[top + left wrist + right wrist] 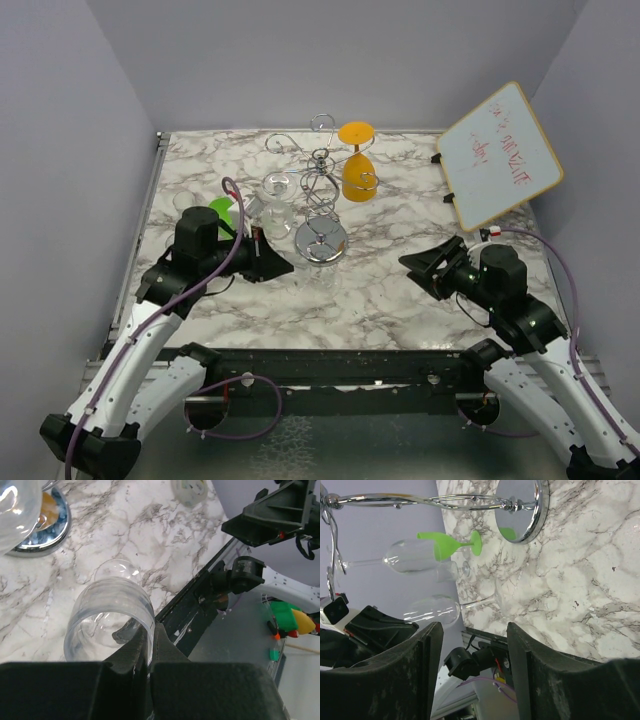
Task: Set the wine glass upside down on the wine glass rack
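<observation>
I should tip the wine glass's foot toward my right gripper, because my left gripper holds the upright clear wine glass by its rim (pixel 149 626). My right gripper should then take the stem (pixel 477 603).
The chrome wine glass rack (pixel 322 190) stands mid-table on its mirrored disc base (pixel 42 530), also seen in the right wrist view (pixel 522 507). An orange glass (pixel 357 172) and a clear glass (pixel 278 198) hang upside down on it. My left gripper (pixel 275 264) is shut on the rim of a clear wine glass (pixel 107 605), one finger inside the bowl and one outside. That glass (pixel 432 611) stands upright, its foot on the marble in front of the rack. My right gripper (pixel 430 265) is open and empty, to the right of the rack.
A green glass (pixel 222 210) and a small clear glass (pixel 190 200) stand upright left of the rack. A tilted whiteboard (pixel 500 155) leans at the back right. The black table rail (pixel 200 595) runs along the near edge.
</observation>
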`<state>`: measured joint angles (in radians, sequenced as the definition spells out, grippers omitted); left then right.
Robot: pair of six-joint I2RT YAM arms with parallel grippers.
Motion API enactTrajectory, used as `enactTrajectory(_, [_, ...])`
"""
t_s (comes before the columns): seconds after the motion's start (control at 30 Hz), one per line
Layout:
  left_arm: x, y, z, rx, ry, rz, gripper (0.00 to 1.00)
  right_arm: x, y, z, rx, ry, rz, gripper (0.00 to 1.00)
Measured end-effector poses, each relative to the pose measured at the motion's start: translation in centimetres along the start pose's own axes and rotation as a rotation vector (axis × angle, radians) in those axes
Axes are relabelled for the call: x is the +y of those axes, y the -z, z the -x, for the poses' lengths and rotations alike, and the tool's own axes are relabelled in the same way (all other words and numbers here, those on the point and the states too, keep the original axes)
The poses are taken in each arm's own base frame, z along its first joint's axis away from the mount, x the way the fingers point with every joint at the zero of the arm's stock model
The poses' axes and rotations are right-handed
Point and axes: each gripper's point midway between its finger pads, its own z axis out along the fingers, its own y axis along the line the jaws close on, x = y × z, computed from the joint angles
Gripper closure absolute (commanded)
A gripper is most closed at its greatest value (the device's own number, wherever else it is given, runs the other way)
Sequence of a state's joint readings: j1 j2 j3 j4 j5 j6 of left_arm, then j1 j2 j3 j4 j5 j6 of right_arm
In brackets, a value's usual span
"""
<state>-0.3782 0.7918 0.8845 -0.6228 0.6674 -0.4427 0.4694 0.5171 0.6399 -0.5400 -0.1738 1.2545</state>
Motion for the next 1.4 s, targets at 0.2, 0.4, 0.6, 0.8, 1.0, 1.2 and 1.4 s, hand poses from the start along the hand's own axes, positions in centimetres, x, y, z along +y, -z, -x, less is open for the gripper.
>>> enactTrajectory(0.2, [-2.4,-2.1,-0.3,-0.003,-0.070,-0.090,1.00,-0.3,-0.4,0.0,0.003,-0.002,-0.010,0.36])
enactTrajectory(0.4, [-5.3,-4.3,-1.4,-0.021,-0.169,-0.142,1.00,-0.5,-0.8,0.0,0.008,0.006,-0.024,0.34])
enactTrajectory(0.6, [-7.9,-5.3,-0.7,-0.124,-0.216,-0.167,1.00,0.0,-0.5,0.1,0.003,0.013,-0.009,0.33])
enactTrajectory(0.8, [-10.2,-5.7,0.1,-0.216,-0.241,-0.177,1.00,4.0,1.2,1.2,-0.029,0.052,0.082,0.33])
enactTrajectory(1.0, [-12.5,-5.5,1.4,-0.331,-0.262,-0.196,1.00,7.0,2.7,1.8,-0.049,0.044,0.147,0.42])
enactTrajectory(1.2, [-14.5,-5.6,3.4,-0.456,-0.267,-0.213,1.00,7.9,4.0,1.9,-0.060,-0.034,0.168,0.43])
enactTrajectory(1.4, [-16.0,-7.1,4.4,-0.527,-0.298,-0.210,1.00,8.2,4.8,2.8,-0.109,-0.139,0.186,0.43])
